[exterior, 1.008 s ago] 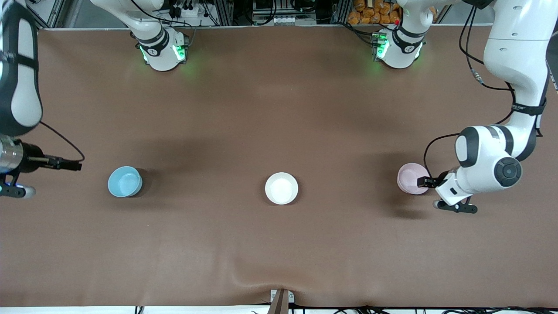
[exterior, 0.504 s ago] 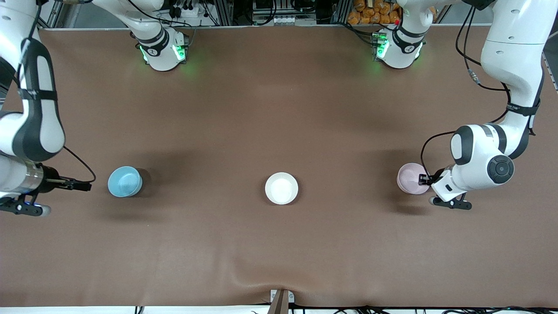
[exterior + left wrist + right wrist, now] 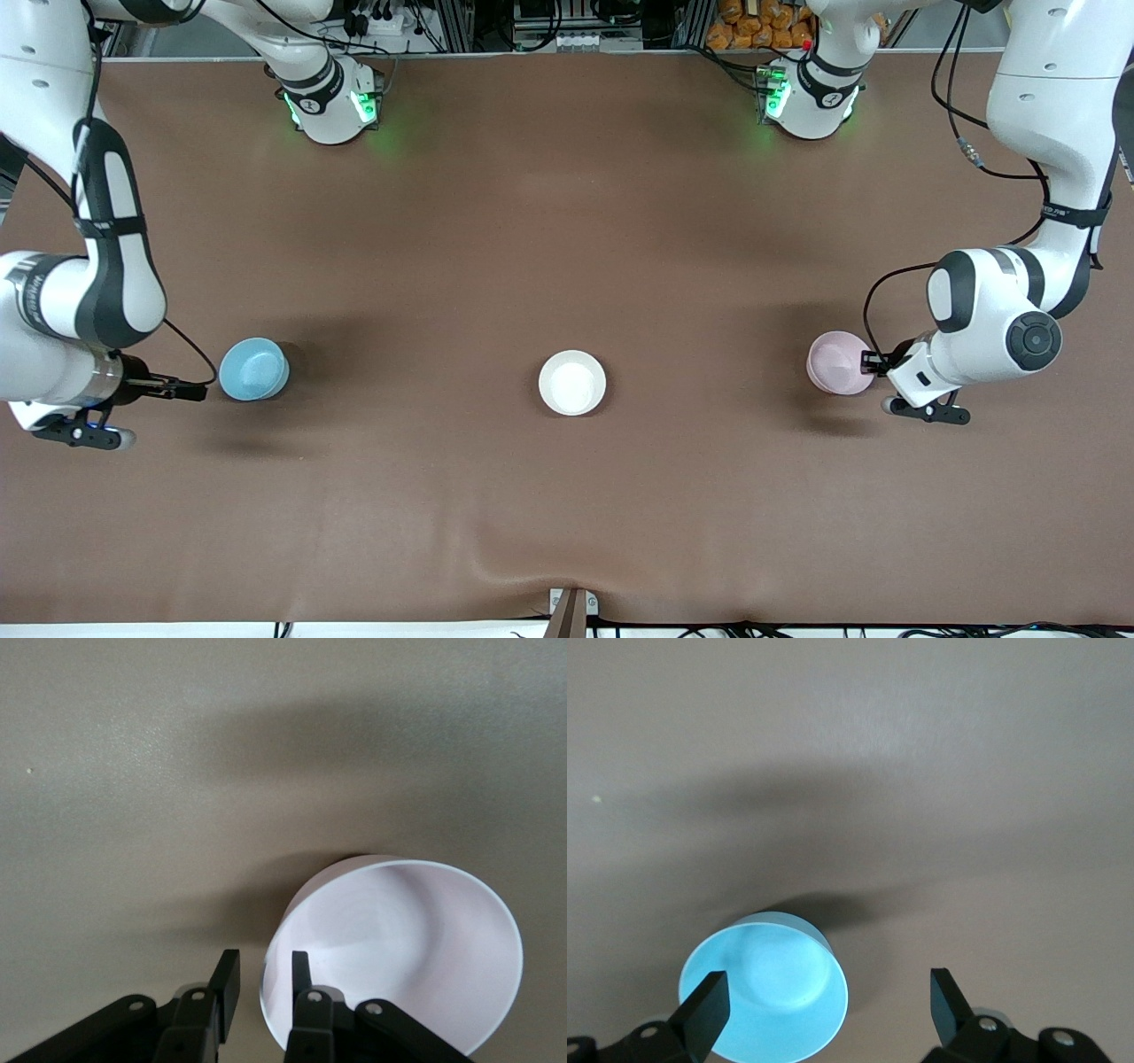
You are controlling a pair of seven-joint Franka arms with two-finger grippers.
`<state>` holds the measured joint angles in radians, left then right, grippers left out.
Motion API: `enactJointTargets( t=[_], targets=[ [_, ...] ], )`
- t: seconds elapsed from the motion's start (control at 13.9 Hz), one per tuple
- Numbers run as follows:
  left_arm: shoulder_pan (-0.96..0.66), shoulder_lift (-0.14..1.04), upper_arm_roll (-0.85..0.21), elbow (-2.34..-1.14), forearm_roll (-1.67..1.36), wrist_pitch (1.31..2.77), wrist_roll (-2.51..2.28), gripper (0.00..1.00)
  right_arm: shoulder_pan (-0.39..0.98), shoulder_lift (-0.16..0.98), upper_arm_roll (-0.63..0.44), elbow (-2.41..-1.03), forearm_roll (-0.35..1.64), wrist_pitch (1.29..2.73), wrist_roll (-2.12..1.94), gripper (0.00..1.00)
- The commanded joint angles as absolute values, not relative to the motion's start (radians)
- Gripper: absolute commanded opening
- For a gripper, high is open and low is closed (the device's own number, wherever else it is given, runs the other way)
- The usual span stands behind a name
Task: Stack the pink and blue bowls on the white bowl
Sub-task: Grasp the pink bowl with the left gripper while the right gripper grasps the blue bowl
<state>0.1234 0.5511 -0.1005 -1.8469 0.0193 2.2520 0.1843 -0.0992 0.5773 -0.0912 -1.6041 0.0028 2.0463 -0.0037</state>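
I expect the blue bowl (image 3: 254, 369) will slip inside the pink bowl when I lower it, because the blue bowl gets narrower from a wide rim to its smaller base (image 3: 785, 971).
The pale pink bowl (image 3: 834, 361) stands on the table toward the left arm's end. My left gripper (image 3: 873, 361) is at its rim. In the left wrist view the left gripper (image 3: 264, 961) straddles the rim of the pink bowl (image 3: 407, 939), one finger inside and one outside, a narrow gap apart, with space on both sides of the rim. The sky-blue bowl (image 3: 253, 369) stands toward the right arm's end. My right gripper (image 3: 190, 390) is wide open beside it. In the right wrist view the right gripper (image 3: 827, 979) hangs over the edge of the blue bowl (image 3: 766, 1001). The white bowl (image 3: 572, 382) stands midway between the two.
All three bowls stand upright in a row on the brown table mat (image 3: 567, 221). The arm bases (image 3: 328, 106) stand along the table edge farthest from the front camera. A small bracket (image 3: 571, 607) sits at the nearest edge.
The right arm has swung in from the table's end, bringing its gripper up beside the blue bowl. The left gripper has shifted slightly at the pink bowl's rim. The bowls have not moved.
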Motion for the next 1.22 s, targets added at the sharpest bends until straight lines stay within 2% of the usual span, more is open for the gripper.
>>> enactJointTargets(
  t=[0.0, 0.29, 0.5, 0.72, 0.79, 0.94, 1.01, 1.08, 1.15],
  targets=[
    [0.132, 0.526, -0.109, -1.864, 0.034, 2.237, 0.201, 0.00, -0.112, 0.578, -0.083, -1.663, -0.005, 2.068, -0.005, 1.00],
    [0.127, 0.515, -0.126, -1.838, 0.005, 2.226, 0.175, 0.00, -0.130, 0.580, -0.083, -1.775, -0.005, 2.183, -0.006, 1.00],
    [0.111, 0.522, -0.178, -1.706, -0.055, 2.065, 0.066, 0.00, -0.135, 0.578, -0.081, -1.816, -0.002, 2.184, -0.006, 1.00],
    [0.083, 0.534, -0.231, -1.631, -0.109, 2.031, -0.017, 0.00, -0.130, 0.569, -0.078, -1.855, 0.009, 2.184, -0.005, 1.00],
    [0.057, 0.534, -0.233, -1.618, -0.112, 2.031, -0.058, 0.00, -0.133, 0.572, -0.078, -1.853, 0.011, 2.187, -0.005, 0.81],
    [-0.007, 0.538, -0.233, -1.589, -0.141, 2.031, -0.161, 0.00, -0.133, 0.574, -0.078, -1.853, 0.014, 2.194, -0.003, 0.33],
    [-0.040, 0.543, -0.233, -1.569, -0.149, 2.031, -0.214, 0.00, -0.133, 0.571, -0.075, -1.853, 0.023, 2.191, -0.002, 0.14],
    [-0.066, 0.554, -0.233, -1.553, -0.150, 2.031, -0.260, 0.00, -0.132, 0.569, -0.075, -1.853, 0.056, 2.191, -0.003, 0.00],
    [-0.093, 0.560, -0.233, -1.537, -0.150, 2.031, -0.302, 0.00, -0.133, 0.566, -0.075, -1.853, 0.084, 2.187, -0.003, 0.00]
  ],
)
